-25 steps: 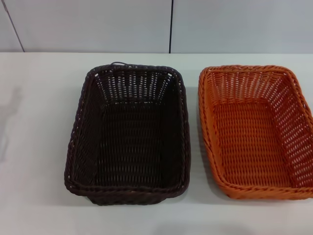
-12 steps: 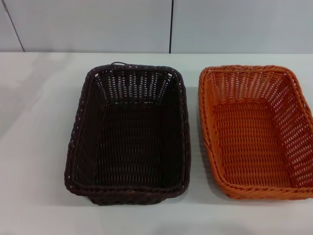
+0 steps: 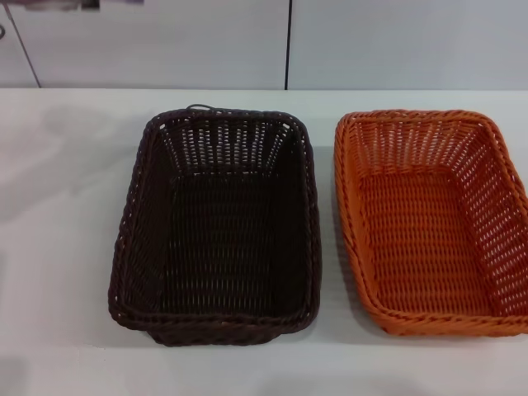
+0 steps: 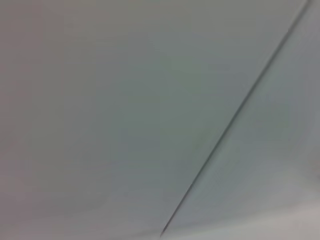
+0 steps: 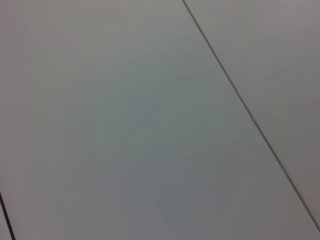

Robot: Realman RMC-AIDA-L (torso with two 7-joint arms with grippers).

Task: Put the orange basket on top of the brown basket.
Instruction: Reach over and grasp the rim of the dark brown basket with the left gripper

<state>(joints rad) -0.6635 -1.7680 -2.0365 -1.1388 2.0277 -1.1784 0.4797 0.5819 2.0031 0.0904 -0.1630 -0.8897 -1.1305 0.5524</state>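
My left gripper is approaching the brown basket's side away from the orange basket, where open space lies, and I should keep it going until its fingers straddle that side's rim.
The brown basket stands empty on the white table, left of centre in the head view. The orange basket stands empty beside it on the right, a narrow gap between them, its right side cut off by the picture edge. Both sit flat and upright. A thin dark strip shows, blurred, at the top left edge of the head view; I cannot tell what it is. Both wrist views show only a pale wall panel with a dark seam.
A pale panelled wall runs behind the table, with a dark vertical seam. A thin dark strip shows at the top left edge; I cannot tell what it is. A faint shadow lies on the table's left part.
The baskets have not moved. The faint shadow on the table's left side has shifted and spread, and a thin dark strip has appeared at the top left edge.
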